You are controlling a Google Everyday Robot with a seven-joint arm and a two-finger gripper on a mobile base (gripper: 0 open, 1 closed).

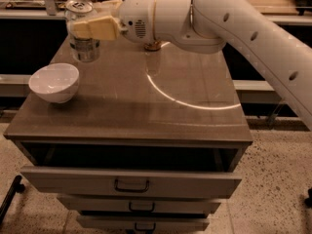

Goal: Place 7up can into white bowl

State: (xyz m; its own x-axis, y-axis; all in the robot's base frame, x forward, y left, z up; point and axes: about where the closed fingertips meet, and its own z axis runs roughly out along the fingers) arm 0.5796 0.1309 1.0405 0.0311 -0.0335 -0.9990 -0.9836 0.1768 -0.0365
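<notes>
My gripper should next go over the open bowl [54, 79], go down and let go inside, because the 7up can is upright and its base [86, 58] is clear above the white bowl's rim.
My gripper [92, 23] is shut on the 7up can [84, 42], a silver-grey can with a pull-tab top, and holds it upright in the air above the far left of the table. The cream fingers [95, 28] clamp its upper half. The white bowl [54, 82] sits on the table's left side, nearer the front than the can and a little to its left, and holds nothing. The can is above and behind the bowl, not over it.
A gold-brown can [153, 46] stands behind my arm at the table's back, mostly hidden. The brown table [146, 116] tops a cabinet whose top drawer [131, 182] is pulled out. My white arm [253, 33] crosses from the right.
</notes>
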